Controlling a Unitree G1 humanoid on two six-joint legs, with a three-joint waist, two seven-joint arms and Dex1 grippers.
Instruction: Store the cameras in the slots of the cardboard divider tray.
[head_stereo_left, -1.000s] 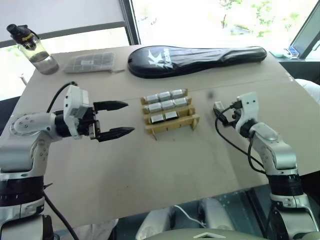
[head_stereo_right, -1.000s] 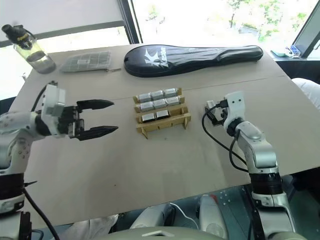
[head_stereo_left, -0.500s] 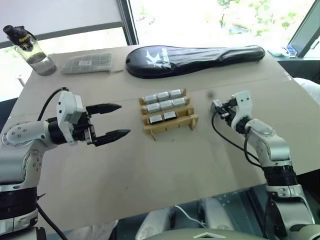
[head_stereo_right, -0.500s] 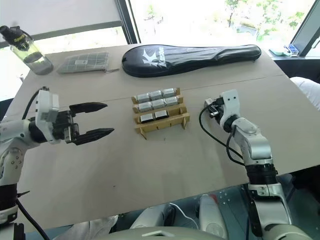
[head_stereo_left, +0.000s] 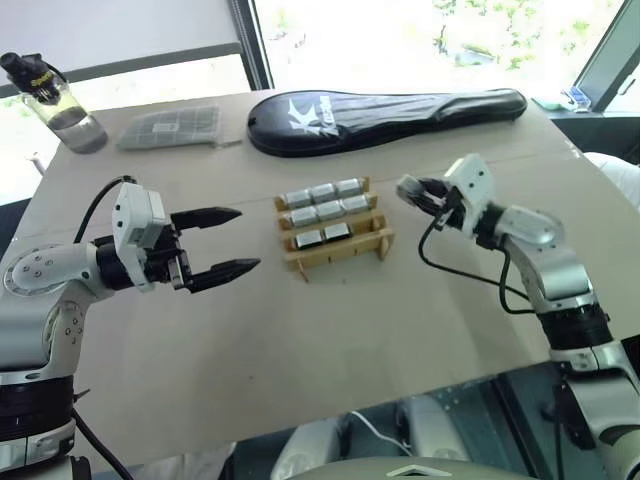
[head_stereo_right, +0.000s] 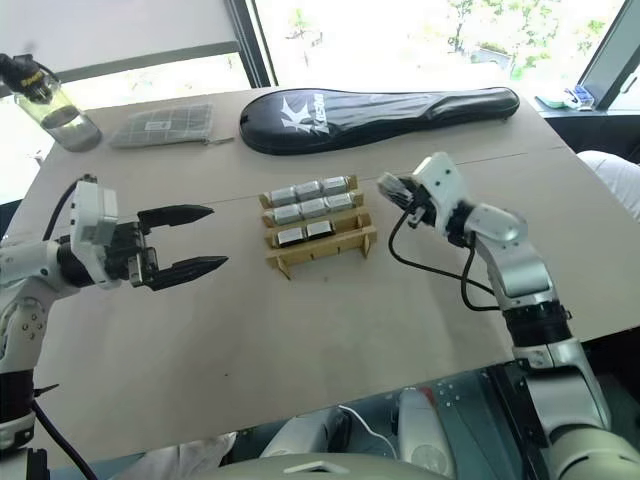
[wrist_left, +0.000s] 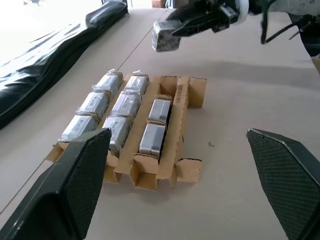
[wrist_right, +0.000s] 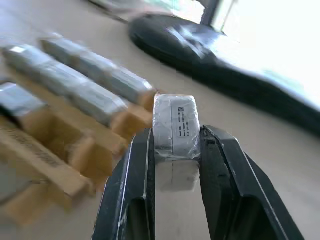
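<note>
My right gripper is holding the wrapped camera (head_stereo_left: 408, 187) at a crooked angle past the near row's empty slot (head_stereo_left: 363, 227). Next, I bring the camera back and turn it in line with the row first.
The cardboard divider tray (head_stereo_left: 342, 249) stands mid-table with several silver-grey cameras (head_stereo_left: 329, 212) in its slots. The slot at the right end of its near row is empty. My right gripper (head_stereo_left: 409, 189) hovers just right of the tray's far corner, above the table. It is shut on one wrapped camera (wrist_right: 175, 120), which sits between the two black fingers (wrist_right: 137, 170). The left wrist view shows that held camera (wrist_left: 165, 38) above the tray. My left gripper (head_stereo_left: 247, 239) is open and holds nothing, level above the table, left of the tray.
A long black racket case (head_stereo_left: 385, 112) lies across the far side of the table. A grey gridded packet (head_stereo_left: 172, 126) and a water bottle (head_stereo_left: 58, 95) sit at the far left. Bare tabletop (head_stereo_left: 330, 330) stretches from the tray to the near edge.
My right gripper has risen from the table and swung left toward the tray with a camera in it, its wrist turned. The left gripper has stayed where it was.
</note>
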